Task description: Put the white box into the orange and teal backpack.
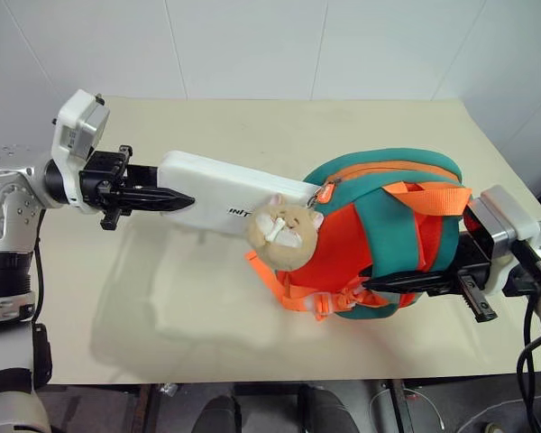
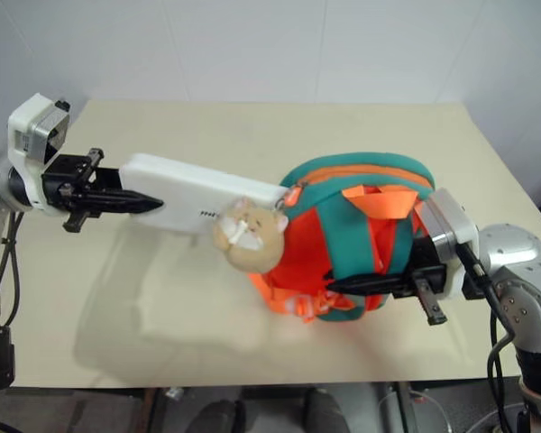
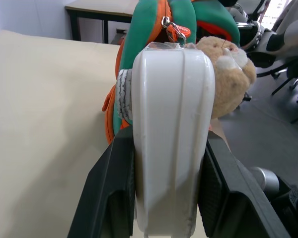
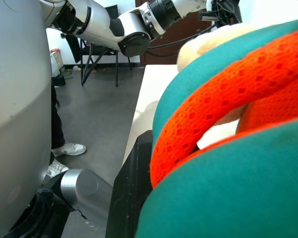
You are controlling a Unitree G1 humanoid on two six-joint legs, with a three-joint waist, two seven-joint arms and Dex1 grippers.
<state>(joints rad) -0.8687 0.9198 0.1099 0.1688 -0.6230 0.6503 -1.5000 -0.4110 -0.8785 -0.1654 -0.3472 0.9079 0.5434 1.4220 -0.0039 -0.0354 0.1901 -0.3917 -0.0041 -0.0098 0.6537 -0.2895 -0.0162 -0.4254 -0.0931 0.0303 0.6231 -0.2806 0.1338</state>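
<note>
My left gripper is pushing the white box's far end (image 1: 299, 189) in line with the backpack's zip opening (image 1: 321, 187), so it should keep pushing until the white box sits inside, then let go.
The white box (image 1: 225, 191) hangs level above the table, and my left gripper (image 1: 186, 199) is shut on its left end, one black finger (image 3: 114, 191) on each side. Its far end meets the orange zip pull (image 1: 325, 192) on the orange and teal backpack (image 1: 392, 221). The backpack stands upright at the table's right, with a tan plush charm (image 1: 284, 234) hanging on its near left side, just below the box's end. My right gripper (image 1: 379, 283) is shut on the backpack's lower right part, with the teal fabric and an orange strap (image 4: 228, 99) pressed against its finger (image 4: 134, 188).
The beige table (image 1: 162, 298) has bare room below the box and to the left of the backpack. White walls stand behind it. The table's front edge runs close under the backpack.
</note>
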